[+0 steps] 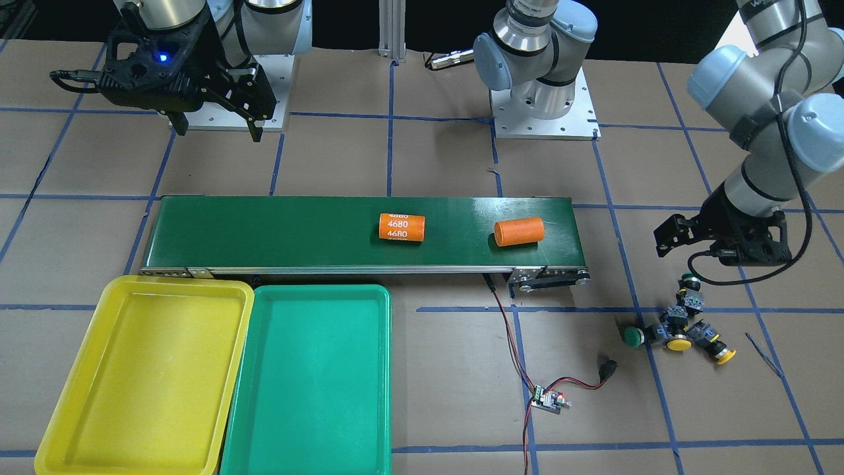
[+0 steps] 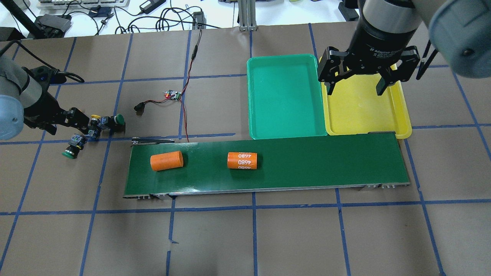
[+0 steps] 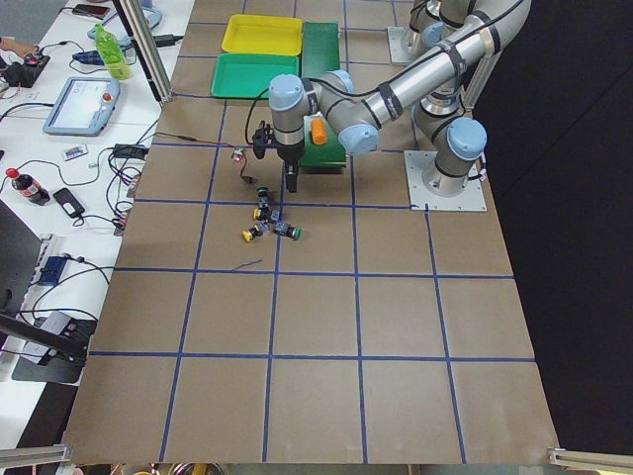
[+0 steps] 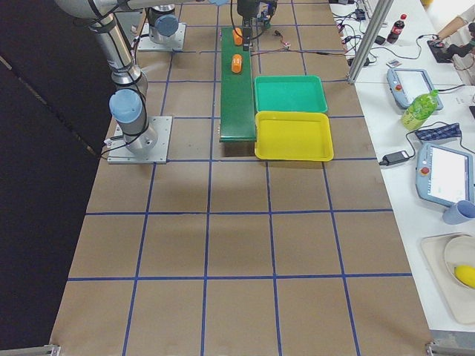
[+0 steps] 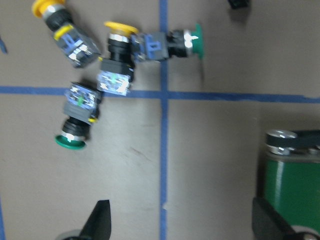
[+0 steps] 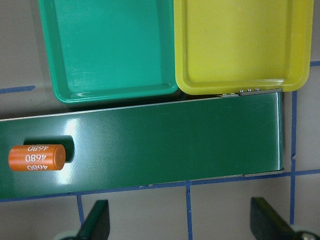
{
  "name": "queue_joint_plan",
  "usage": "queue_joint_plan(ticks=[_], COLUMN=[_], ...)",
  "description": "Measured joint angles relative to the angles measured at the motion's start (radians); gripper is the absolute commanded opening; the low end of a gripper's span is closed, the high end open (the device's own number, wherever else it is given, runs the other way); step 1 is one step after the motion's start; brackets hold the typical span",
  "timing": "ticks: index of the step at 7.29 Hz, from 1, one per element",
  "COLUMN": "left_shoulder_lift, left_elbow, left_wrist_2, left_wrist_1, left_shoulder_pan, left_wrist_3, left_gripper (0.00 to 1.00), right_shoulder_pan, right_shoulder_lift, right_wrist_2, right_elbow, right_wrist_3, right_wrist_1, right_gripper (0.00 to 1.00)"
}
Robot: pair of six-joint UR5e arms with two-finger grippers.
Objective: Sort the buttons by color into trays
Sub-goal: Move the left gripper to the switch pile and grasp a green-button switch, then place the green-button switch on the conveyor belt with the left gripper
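I expect the green button (image 1: 690, 293) nearest my left gripper to come away by itself when I lift it, because it only touches the cluster at its base corner (image 5: 98, 92).
The buttons lie in a cluster on the table past the conveyor's end. In the left wrist view two have yellow caps (image 5: 120, 27) (image 5: 45, 7) and two have green caps (image 5: 197, 40) (image 5: 70, 141). The cluster also shows in the front view (image 1: 678, 326). My left gripper (image 5: 182, 225) is open and empty, just above and beside the cluster. My right gripper (image 2: 356, 89) is open and empty, high over the conveyor's end by the yellow tray (image 2: 364, 115). The green tray (image 2: 284, 96) sits beside it. Both trays hold nothing.
A dark-green conveyor belt (image 1: 297, 231) carries two orange cylinders (image 1: 401, 227) (image 1: 519, 231), one marked 4680. A small circuit board (image 1: 548, 400) with red-black wires lies between the trays and the buttons. Blue tape lines cross the brown table.
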Motion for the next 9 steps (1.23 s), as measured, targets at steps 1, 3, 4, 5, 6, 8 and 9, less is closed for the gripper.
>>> queue_joint_plan(ticks=[1, 3, 4, 5, 6, 8, 9], left_shoulder_lift=[-0.038, -0.114, -0.146, -0.178, -0.207, -0.250, -0.263], left_elbow=[0.000, 0.006, 0.013, 0.016, 0.018, 0.015, 0.014], left_wrist_2=[-0.014, -0.040, -0.043, -0.045, -0.046, -0.054, -0.069], left_wrist_1=[0.027, 0.090, 0.117, 0.147, 0.167, 0.183, 0.186], left_shoulder_pan=[0.043, 0.093, 0.102, 0.105, 0.106, 0.107, 0.107], left_wrist_3=[0.082, 0.223, 0.263, 0.300, 0.333, 0.368, 0.377], left_gripper=[1.00, 1.00, 1.00, 1.00, 0.93, 0.36, 0.02], right_shoulder_pan=[0.000, 0.000, 0.000, 0.000, 0.000, 0.001, 0.001], right_shoulder_lift=[0.000, 0.000, 0.000, 0.000, 0.001, 0.000, 0.000], right_wrist_2=[0.000, 0.000, 0.000, 0.000, 0.000, 0.000, 0.000], right_elbow=[0.000, 0.000, 0.000, 0.000, 0.000, 0.001, 0.002], right_wrist_3=[0.000, 0.000, 0.000, 0.000, 0.000, 0.000, 0.000], right_wrist_1=[0.000, 0.000, 0.000, 0.000, 0.000, 0.000, 0.000], right_gripper=[1.00, 1.00, 1.00, 1.00, 1.00, 1.00, 1.00])
